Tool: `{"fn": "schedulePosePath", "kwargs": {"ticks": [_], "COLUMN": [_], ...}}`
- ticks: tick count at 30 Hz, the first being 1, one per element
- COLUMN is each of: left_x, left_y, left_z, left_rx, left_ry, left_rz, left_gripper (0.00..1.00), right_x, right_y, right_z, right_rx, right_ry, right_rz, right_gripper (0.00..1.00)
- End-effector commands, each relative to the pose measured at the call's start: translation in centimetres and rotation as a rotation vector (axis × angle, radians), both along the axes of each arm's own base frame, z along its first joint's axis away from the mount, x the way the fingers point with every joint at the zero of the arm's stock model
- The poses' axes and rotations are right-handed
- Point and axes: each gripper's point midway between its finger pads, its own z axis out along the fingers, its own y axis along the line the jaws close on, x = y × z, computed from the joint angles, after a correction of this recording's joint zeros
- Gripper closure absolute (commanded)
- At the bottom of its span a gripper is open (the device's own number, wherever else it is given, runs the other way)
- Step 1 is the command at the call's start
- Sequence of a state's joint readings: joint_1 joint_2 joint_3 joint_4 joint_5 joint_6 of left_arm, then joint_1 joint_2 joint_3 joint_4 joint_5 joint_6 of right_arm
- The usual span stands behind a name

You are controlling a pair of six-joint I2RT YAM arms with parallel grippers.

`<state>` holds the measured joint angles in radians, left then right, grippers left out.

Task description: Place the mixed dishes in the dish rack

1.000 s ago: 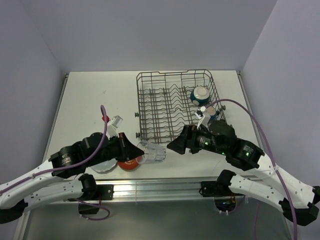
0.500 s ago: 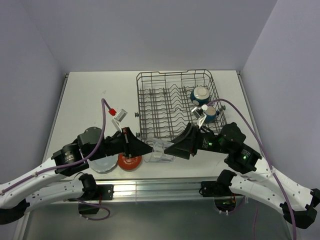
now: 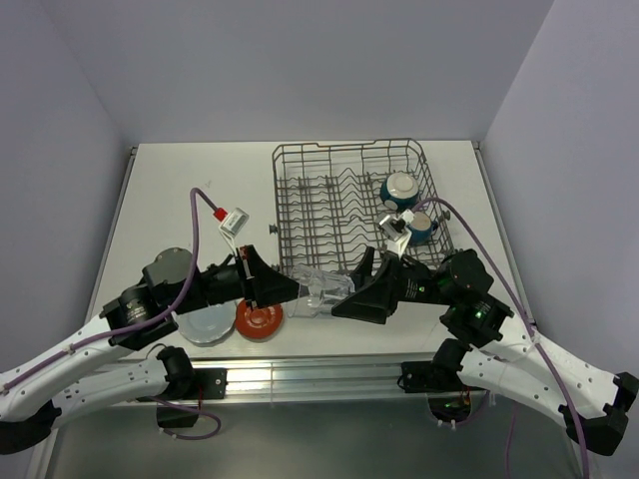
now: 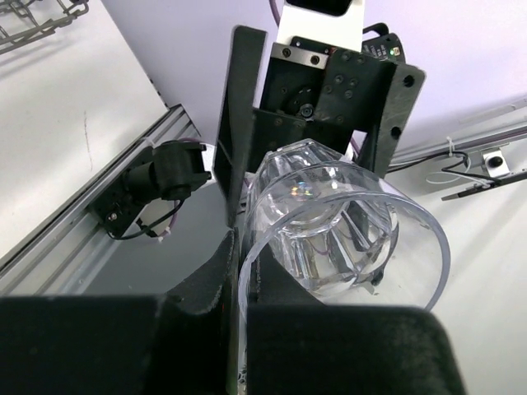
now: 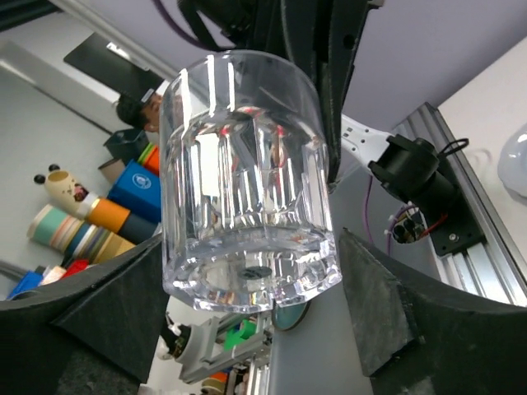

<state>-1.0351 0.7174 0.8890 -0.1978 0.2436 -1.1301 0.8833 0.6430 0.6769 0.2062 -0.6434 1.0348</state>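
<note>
The tumbler's rim (image 4: 246,267) is in my left gripper, so next my right gripper takes the tumbler's base (image 5: 254,280) and sets it in the rack beside the dark blue mug.
The clear glass tumbler (image 3: 319,291) hangs on its side above the table, in front of the dish rack (image 3: 329,205). My left gripper (image 3: 288,289) is shut on its rim, one finger inside and one outside; the left wrist view shows the pinch (image 4: 244,247). My right gripper (image 3: 357,289) is open around the tumbler's base (image 5: 247,263), with a gap on each side. The red-orange plate (image 3: 259,319) and the pale blue-grey plate (image 3: 203,326) lie on the table under the left arm. The cream bowl (image 3: 401,187) and the dark blue mug (image 3: 420,228) sit in the rack's right side.
The rack fills the far middle and right of the table, with its near edge just beyond the tumbler. A metal rail (image 3: 319,377) runs along the table's near edge. Grey walls close in on both sides.
My left gripper has carried the tumbler up and to the right. My right gripper has come in from the right, and its open fingers now straddle the tumbler's base.
</note>
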Motion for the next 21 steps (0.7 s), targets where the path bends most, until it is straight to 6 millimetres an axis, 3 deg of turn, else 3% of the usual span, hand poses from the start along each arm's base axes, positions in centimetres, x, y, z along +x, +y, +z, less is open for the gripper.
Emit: {"fn": "schedulePosePath", "kwargs": {"ticks": [1,2,6,9,11,12,13,14,19,20,21], "left_x": [-0.8,-0.7,-0.5,-0.4,0.1,0.3,0.5,1.2,4.1,4.6,6.0], "left_y": [0.8,0.7,0.3,0.1,0.1,0.3,0.6,0.9,4.1,5.2,7.0], "left_z": [6.0,5.9,5.3,4.8,4.1,3.9,3.8,2.8,1.8,2.8,0.8], "left_rx": [-0.172,-0.171,-0.164,-0.163,-0.140,-0.128,-0.117,-0.073,0.098,0.112,0.225], "left_ry": [-0.085,-0.082,-0.072,-0.063,-0.050,-0.046,-0.056,-0.036,-0.052,-0.059,-0.019], "left_rz": [-0.031,-0.030,-0.043,-0.055,-0.040,-0.028,-0.011,0.029,0.240,0.297,0.417], "left_gripper": [1.00,1.00,1.00,0.99,0.72,0.52,0.14,0.01,0.01,0.01,0.01], "right_x": [-1.3,-1.3,-0.9,-0.3,0.4,0.8,1.2,1.5,4.5,5.0,6.0], "right_y": [-0.3,-0.5,-0.7,-0.7,-0.7,-0.6,-0.5,-0.7,-0.5,-0.5,-0.8], "right_z": [1.4,1.7,2.8,3.5,3.7,3.8,3.5,4.3,2.2,1.9,1.0], "right_rx": [0.069,0.077,0.069,0.047,0.030,-0.001,-0.023,-0.027,-0.157,-0.175,-0.212], "right_ry": [-0.032,-0.038,-0.056,-0.079,-0.096,-0.086,-0.103,-0.116,-0.085,-0.078,-0.069], "right_rz": [0.062,0.056,0.019,-0.026,-0.066,-0.083,-0.104,-0.128,-0.231,-0.245,-0.283], "right_gripper": [0.21,0.29,1.00,1.00,1.00,1.00,1.00,1.00,1.00,1.00,1.00]}}
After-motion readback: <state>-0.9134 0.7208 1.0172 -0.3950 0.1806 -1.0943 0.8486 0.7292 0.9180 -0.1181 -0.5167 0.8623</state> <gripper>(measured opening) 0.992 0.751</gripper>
